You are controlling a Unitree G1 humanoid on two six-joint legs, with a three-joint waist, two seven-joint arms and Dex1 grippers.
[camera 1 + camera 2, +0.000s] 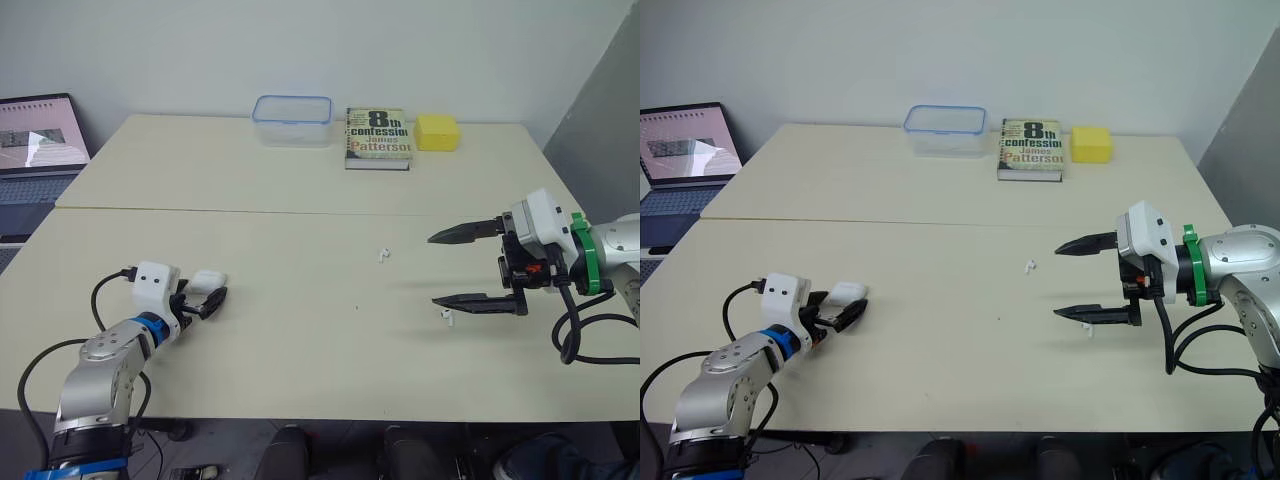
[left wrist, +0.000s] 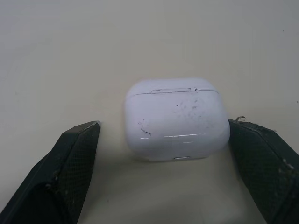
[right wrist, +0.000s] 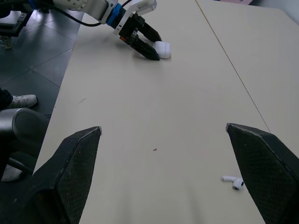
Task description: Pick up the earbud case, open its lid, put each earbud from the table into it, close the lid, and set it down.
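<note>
My gripper will swing the white earbud case's lid (image 2: 174,83) back when I open it, and the lid will stay attached and stand open, because a short hinge piece (image 2: 174,89) sits along the case's seam.
The white earbud case (image 2: 176,119) lies lid shut on the cream table (image 1: 300,340) near its front left. My left gripper (image 1: 212,290) is open around it. One finger is next to the case's side and the other stands a small gap away. One white earbud (image 1: 383,255) lies near the table's middle, and it is also seen in the right wrist view as the earbud (image 3: 233,181). A second earbud (image 1: 447,317) lies just under the lower finger of my right gripper (image 1: 434,269), which hovers wide open and empty at the right.
A clear container with a blue rim (image 1: 292,120), a book (image 1: 378,137) and a yellow sponge (image 1: 437,132) stand along the far edge. A laptop (image 1: 35,150) sits off the table's left side. A seam crosses the table's middle.
</note>
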